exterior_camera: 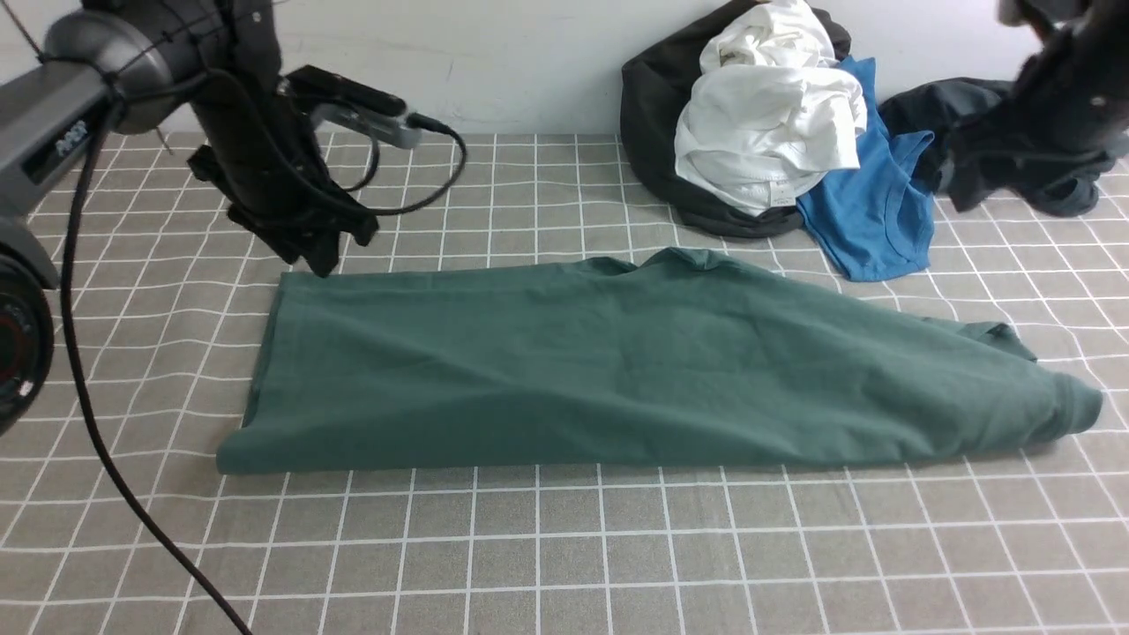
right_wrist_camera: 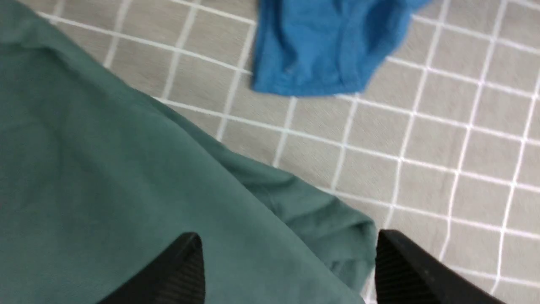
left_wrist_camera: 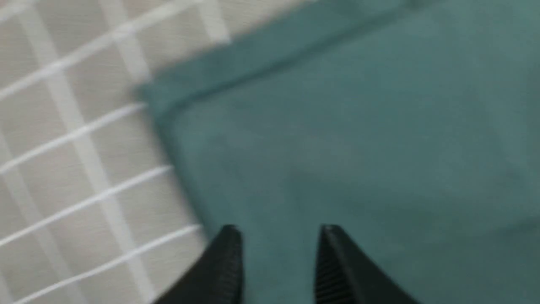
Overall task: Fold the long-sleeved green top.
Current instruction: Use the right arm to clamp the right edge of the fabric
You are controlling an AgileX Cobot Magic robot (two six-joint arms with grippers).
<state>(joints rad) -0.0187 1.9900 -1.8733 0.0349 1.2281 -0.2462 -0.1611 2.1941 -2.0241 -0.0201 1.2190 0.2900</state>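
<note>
I expect the green long-sleeved top [exterior_camera: 624, 370] will be dragged along when I pull its bunched fold, because the opposite end [exterior_camera: 277, 370] lies loose under my open left gripper.
The green long-sleeved top [exterior_camera: 635, 370] lies folded lengthwise in a long band across the table. Its logo and neck label are hidden. My left gripper [exterior_camera: 325, 256] hangs just above the top's far left corner. In the left wrist view [left_wrist_camera: 280, 236] it is open and empty, with the green cloth [left_wrist_camera: 358, 126] under both fingers. My right arm [exterior_camera: 1063, 88] is raised at the far right. In the right wrist view my right gripper [right_wrist_camera: 287, 242] is wide open and empty, above the top's far right edge [right_wrist_camera: 126, 177].
A grey checked cloth [exterior_camera: 564, 547] covers the table. At the back right lies a pile: a white garment [exterior_camera: 767, 115] on a dark one [exterior_camera: 653, 106], a bright blue shirt [exterior_camera: 873, 203] that also shows in the right wrist view [right_wrist_camera: 320, 50], and a dark garment [exterior_camera: 1041, 176]. A black cable [exterior_camera: 106, 441] trails at the left.
</note>
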